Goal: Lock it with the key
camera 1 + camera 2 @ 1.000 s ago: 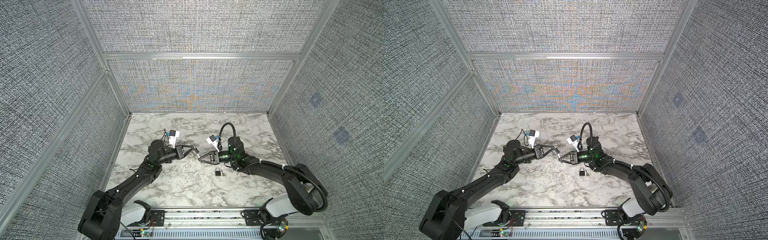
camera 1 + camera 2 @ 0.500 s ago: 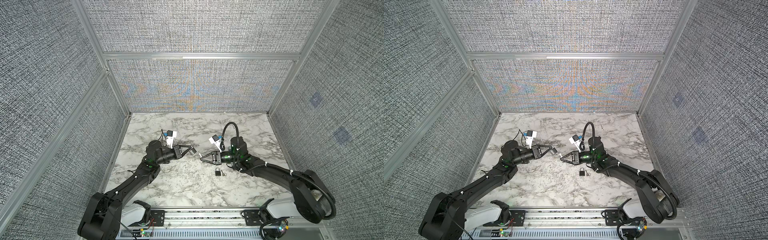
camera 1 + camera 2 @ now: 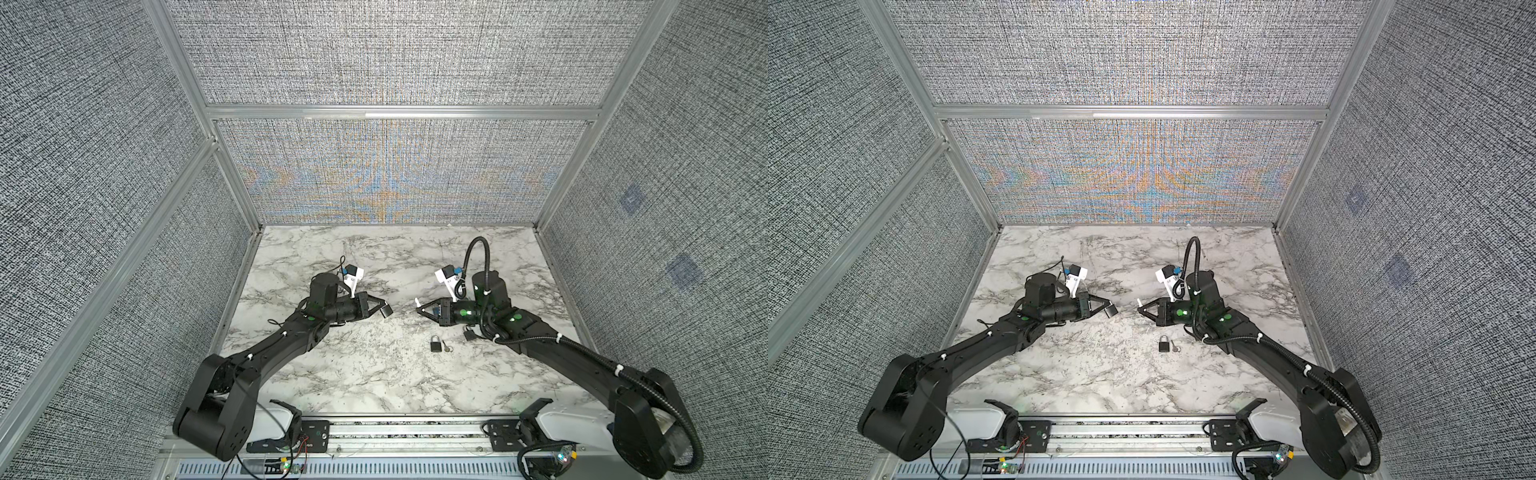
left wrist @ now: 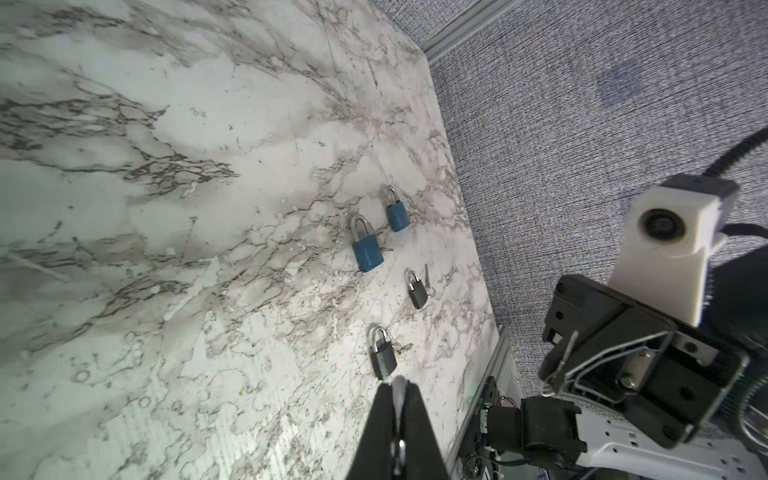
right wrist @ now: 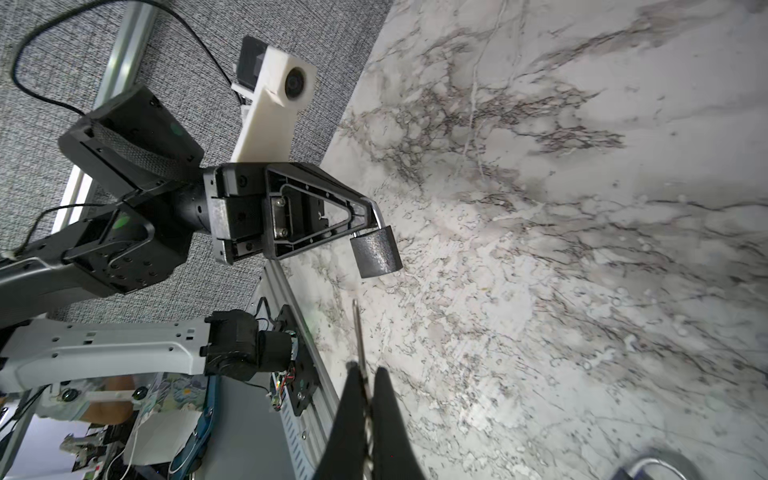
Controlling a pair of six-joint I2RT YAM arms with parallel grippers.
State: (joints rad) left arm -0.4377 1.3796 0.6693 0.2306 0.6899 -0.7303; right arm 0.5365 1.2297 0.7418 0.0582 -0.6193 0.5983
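Note:
My left gripper should keep lowering the dark grey padlock [image 3: 387,311], which hangs body down and clear of the key, to the open marble [image 3: 400,321] and let go of it there.
My left gripper [image 3: 383,308] is shut on the silver shackle of a dark grey padlock [image 3: 387,311], held above the marble table [image 3: 332,374]. In the right wrist view the padlock [image 5: 376,253] hangs from the left gripper [image 5: 371,216], body down. My right gripper [image 3: 418,306] is shut on a thin silver key [image 3: 417,301], whose blade [image 5: 357,332] sticks out past the fingertips toward the padlock. A clear gap separates key and padlock in both top views [image 3: 1137,301] [image 3: 1111,311]. The shackle [image 4: 398,388] shows between the left jaws.
Another dark padlock [image 3: 435,344] with a key [image 3: 447,346] beside it lies on the table in front of the right gripper, a third [image 3: 469,333] under the right arm. The left wrist view also shows two blue padlocks [image 4: 366,249] [image 4: 397,214]. Fabric walls enclose the table.
The right gripper has drawn back to the right with the key, widening the gap to the padlock. The left gripper has moved down.

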